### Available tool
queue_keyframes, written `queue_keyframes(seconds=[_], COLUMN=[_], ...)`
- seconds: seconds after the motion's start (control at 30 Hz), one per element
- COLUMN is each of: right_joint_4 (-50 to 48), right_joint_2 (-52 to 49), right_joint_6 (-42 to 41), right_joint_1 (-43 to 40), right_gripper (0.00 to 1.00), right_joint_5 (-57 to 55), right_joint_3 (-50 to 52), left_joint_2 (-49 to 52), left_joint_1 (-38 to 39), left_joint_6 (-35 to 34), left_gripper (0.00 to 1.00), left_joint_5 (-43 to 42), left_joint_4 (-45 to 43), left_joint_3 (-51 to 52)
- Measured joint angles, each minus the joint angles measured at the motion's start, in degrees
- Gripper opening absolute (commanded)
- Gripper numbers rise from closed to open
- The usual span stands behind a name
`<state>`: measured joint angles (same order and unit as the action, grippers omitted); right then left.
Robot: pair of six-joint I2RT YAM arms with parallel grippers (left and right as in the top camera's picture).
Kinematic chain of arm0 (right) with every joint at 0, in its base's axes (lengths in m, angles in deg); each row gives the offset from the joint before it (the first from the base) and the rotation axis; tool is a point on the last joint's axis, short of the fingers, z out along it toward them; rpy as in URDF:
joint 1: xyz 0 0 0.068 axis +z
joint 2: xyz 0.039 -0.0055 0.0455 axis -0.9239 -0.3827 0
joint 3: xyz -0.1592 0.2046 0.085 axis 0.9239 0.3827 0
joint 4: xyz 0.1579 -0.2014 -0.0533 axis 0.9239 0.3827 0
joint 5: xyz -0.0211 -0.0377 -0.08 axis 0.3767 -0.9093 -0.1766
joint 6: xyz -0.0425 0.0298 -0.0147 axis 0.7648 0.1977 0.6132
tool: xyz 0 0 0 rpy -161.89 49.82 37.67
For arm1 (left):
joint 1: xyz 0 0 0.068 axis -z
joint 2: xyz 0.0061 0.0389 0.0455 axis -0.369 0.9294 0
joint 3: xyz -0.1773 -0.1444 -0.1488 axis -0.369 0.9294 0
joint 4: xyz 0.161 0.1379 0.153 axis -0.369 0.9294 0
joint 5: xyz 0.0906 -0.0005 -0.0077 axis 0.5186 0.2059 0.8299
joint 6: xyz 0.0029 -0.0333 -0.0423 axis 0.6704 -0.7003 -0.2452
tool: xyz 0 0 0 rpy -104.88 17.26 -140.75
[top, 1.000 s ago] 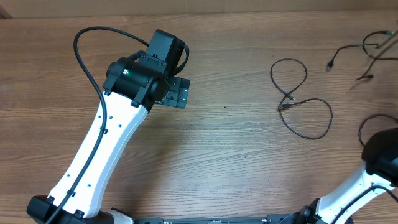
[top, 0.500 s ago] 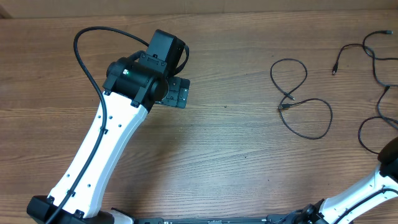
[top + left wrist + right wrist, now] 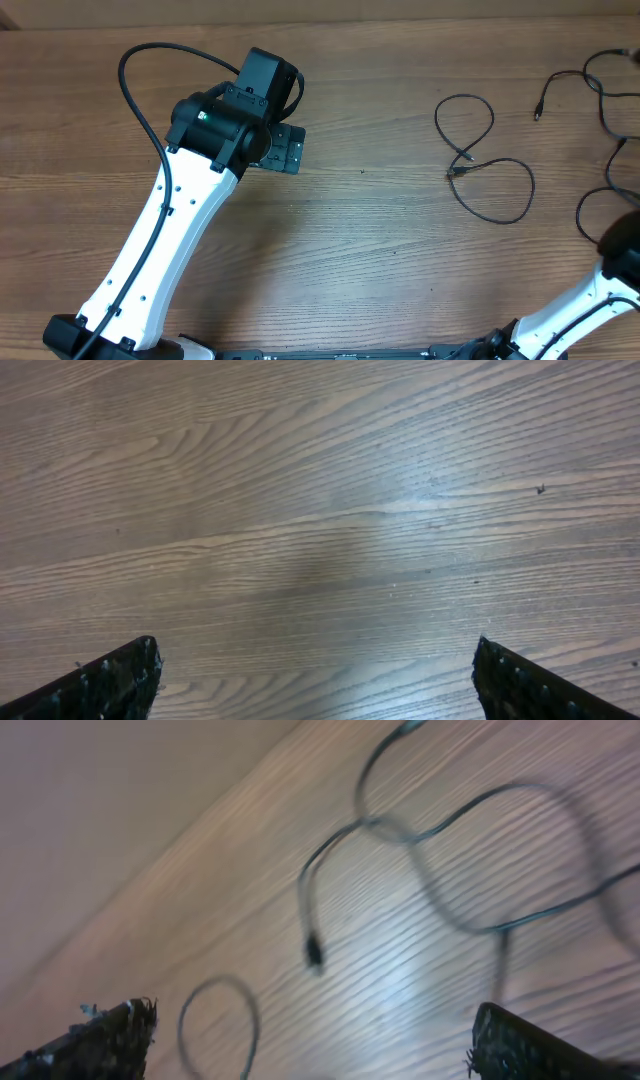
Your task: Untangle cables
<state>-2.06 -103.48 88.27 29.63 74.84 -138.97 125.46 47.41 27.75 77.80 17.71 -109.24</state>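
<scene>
The figure-eight cable is clear of the sprawled cable, so my right gripper should go on toward the part joining its loops until the gripper closes there.
Two thin black cables lie on the wooden table. One forms a figure-eight right of centre. The other sprawls in loose curves along the right edge, with a plug end pointing toward the front. In the right wrist view that plug and its blurred strands lie ahead of my right gripper, which is open, holds nothing and hangs above the table. A loop of the figure-eight cable shows lower left. My left gripper is open over bare wood, far left of both cables.
The right arm enters from the bottom right corner, just below the sprawled cable. The left arm slants up from the bottom left. The table's far edge runs along the top of the overhead view.
My right gripper opened and let go of the right-hand cable, which dropped and spread out along the right edge. The right arm drew back toward the corner. The left arm stayed still.
</scene>
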Motion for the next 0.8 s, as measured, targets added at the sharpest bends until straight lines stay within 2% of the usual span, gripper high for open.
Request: queue_keyframes(seconds=[0.33, 0.47, 0.6, 0.8], right_joint_4=[16.1, 20.9, 16.2, 10.9], right_joint_2=[-0.1, 0.0, -0.3, -0.4], right_joint_6=[7.6, 9.4, 8.7, 6.3], right_joint_1=[15.4, 22.1, 27.5, 32.3], right_gripper=[1.00, 1.00, 1.00, 1.00], right_joint_5=[0.0, -2.2, -3.3, -4.9], right_joint_3=[0.1, 4.3, 16.9, 23.9], left_joint_2=[0.0, 0.0, 0.0, 0.0], left_joint_1=[0.0, 0.0, 0.0, 0.0], left_joint_6=[0.0, 0.0, 0.0, 0.0], left_gripper=[1.00, 1.00, 0.99, 1.00], left_joint_5=[0.0, 0.0, 0.0, 0.0], left_joint_4=[0.0, 0.0, 0.0, 0.0], left_joint_3=[0.0, 0.0, 0.0, 0.0])
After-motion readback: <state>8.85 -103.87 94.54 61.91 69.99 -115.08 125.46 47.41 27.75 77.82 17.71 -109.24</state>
